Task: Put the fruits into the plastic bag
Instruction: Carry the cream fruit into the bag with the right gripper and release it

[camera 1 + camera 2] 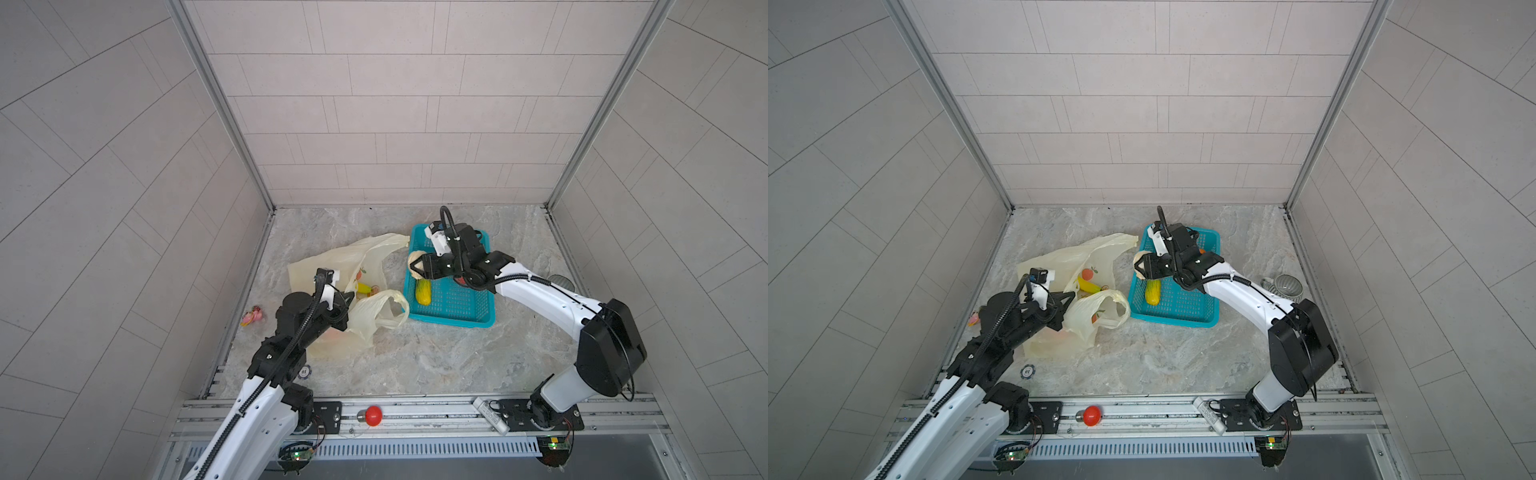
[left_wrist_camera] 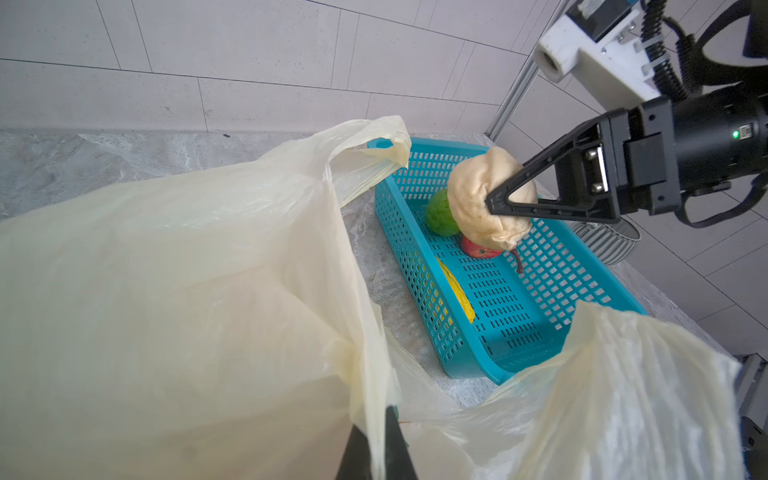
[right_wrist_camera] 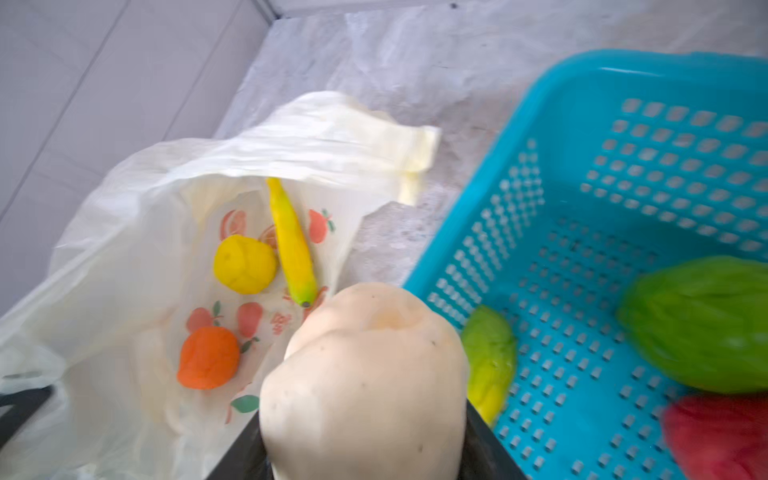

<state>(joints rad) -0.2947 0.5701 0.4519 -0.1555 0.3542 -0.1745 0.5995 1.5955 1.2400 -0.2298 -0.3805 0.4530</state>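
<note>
The bag's opening [image 1: 385, 276] is open toward the beige fruit, so the robot's right gripper should go on carrying the fruit inside until it gets to the banana [image 1: 1089, 285], and then let go.
The cream plastic bag [image 1: 332, 266] [image 1: 1054, 266] lies left of the teal basket [image 1: 453, 320] [image 1: 1173, 318]. My left gripper [image 1: 351, 297] [image 2: 376, 453] is shut on the bag's rim [image 2: 365, 374], holding its mouth open. Inside the bag lie a banana [image 3: 291, 245], a yellow ball [image 3: 245, 264] and an orange ball [image 3: 208, 357]. My right gripper [image 1: 419, 268] [image 3: 365, 449] is shut on the beige fruit [image 2: 478, 199] [image 3: 365, 374], lifted over the basket's bag-side edge. In the basket lie a yellow-green fruit [image 1: 423, 291], a green one [image 2: 440, 212] and a red one [image 2: 478, 249].
A grey ribbed cup [image 1: 1287, 286] stands right of the basket. A small pink toy [image 1: 252, 316] lies by the left wall. A red button [image 1: 372, 415] sits on the front rail, and a round token [image 1: 304, 371] lies near my left arm.
</note>
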